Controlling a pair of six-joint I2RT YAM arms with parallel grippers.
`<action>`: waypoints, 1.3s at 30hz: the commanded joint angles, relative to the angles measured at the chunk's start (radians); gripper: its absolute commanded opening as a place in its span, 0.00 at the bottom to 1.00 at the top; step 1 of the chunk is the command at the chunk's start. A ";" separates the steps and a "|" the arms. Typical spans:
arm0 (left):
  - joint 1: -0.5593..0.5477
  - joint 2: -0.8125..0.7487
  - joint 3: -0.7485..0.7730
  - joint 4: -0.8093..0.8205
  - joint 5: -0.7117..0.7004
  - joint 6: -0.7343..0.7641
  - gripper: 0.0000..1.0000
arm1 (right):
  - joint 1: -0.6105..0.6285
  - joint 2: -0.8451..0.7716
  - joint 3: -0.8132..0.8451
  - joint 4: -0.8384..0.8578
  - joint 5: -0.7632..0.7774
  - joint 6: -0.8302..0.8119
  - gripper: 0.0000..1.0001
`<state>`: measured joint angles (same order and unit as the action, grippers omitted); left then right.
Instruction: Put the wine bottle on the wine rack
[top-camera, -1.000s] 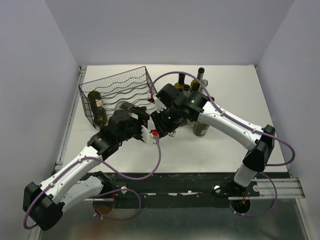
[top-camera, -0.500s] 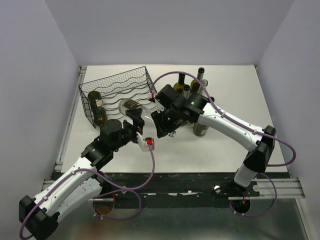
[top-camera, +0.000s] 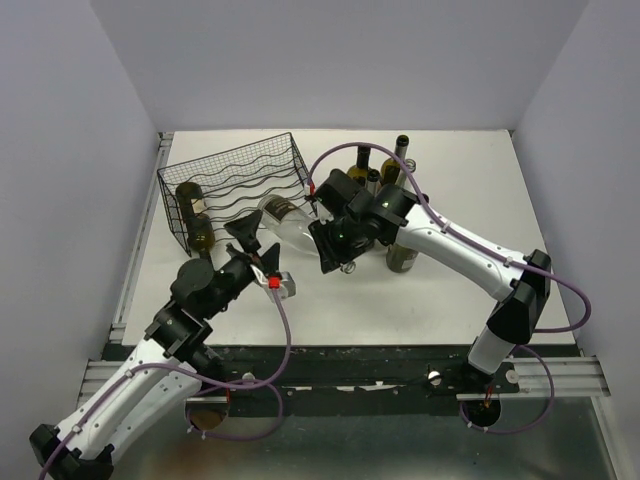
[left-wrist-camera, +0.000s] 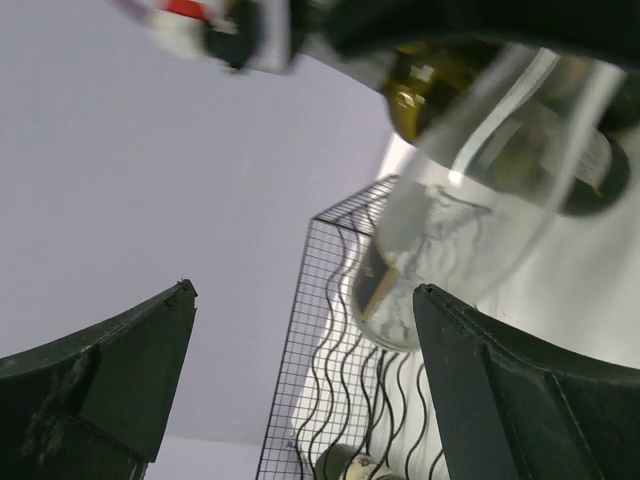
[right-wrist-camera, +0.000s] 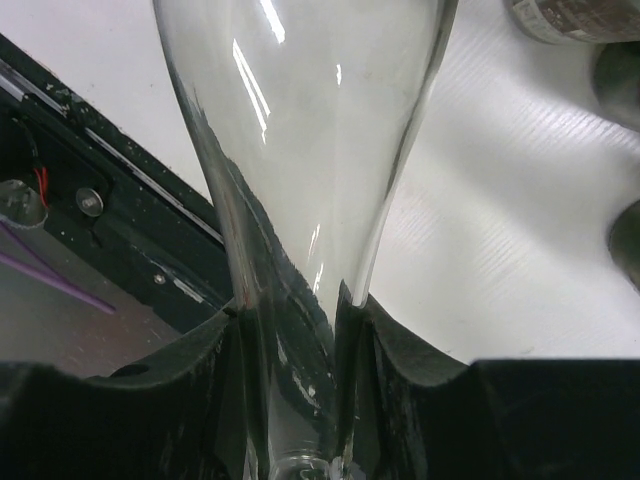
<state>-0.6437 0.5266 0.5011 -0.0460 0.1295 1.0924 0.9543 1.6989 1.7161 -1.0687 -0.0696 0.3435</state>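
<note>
Next, I back my left gripper off before my right gripper feeds the clear bottle's base (top-camera: 272, 206) in, because my left gripper is blocking the open slot (top-camera: 228, 197) beside the dark bottle.
The black wire wine rack (top-camera: 235, 180) stands at the back left, with one dark bottle (top-camera: 197, 218) lying in its left end. My right gripper (top-camera: 335, 248) is shut on the neck of a clear glass wine bottle (top-camera: 288, 214). It holds the bottle nearly level above the table, base toward the rack's front right. In the right wrist view the neck (right-wrist-camera: 300, 150) sits between the fingers of the right gripper (right-wrist-camera: 298, 318). My left gripper (top-camera: 258, 255) is open and empty, above and left of the bottle. The left wrist view shows the bottle's base (left-wrist-camera: 470, 230) and the rack (left-wrist-camera: 340, 380) beyond the left gripper (left-wrist-camera: 305, 350).
Several dark bottles stand at the back right (top-camera: 385, 172), and one stands beside my right arm (top-camera: 403, 256). They also show at the right edge of the right wrist view (right-wrist-camera: 625, 80). The table's black front rail (top-camera: 380, 365) runs along the near edge.
My left gripper has drawn back from the clear bottle toward the near left. The right gripper still holds the bottle, which has shifted slightly to the right.
</note>
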 joint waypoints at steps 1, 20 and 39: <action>-0.002 -0.105 -0.032 0.248 -0.071 -0.277 0.99 | 0.009 -0.073 -0.009 0.186 -0.044 -0.012 0.01; -0.002 -0.043 0.355 -0.111 -0.516 -0.877 0.99 | 0.127 0.014 -0.205 0.582 0.042 -0.006 0.01; 0.114 0.111 0.502 -0.342 -0.567 -1.187 0.99 | 0.136 0.149 -0.188 0.766 0.060 0.014 0.01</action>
<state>-0.5858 0.6048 0.9653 -0.2810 -0.4782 0.0162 1.0855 1.8702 1.4876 -0.5533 -0.0574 0.3660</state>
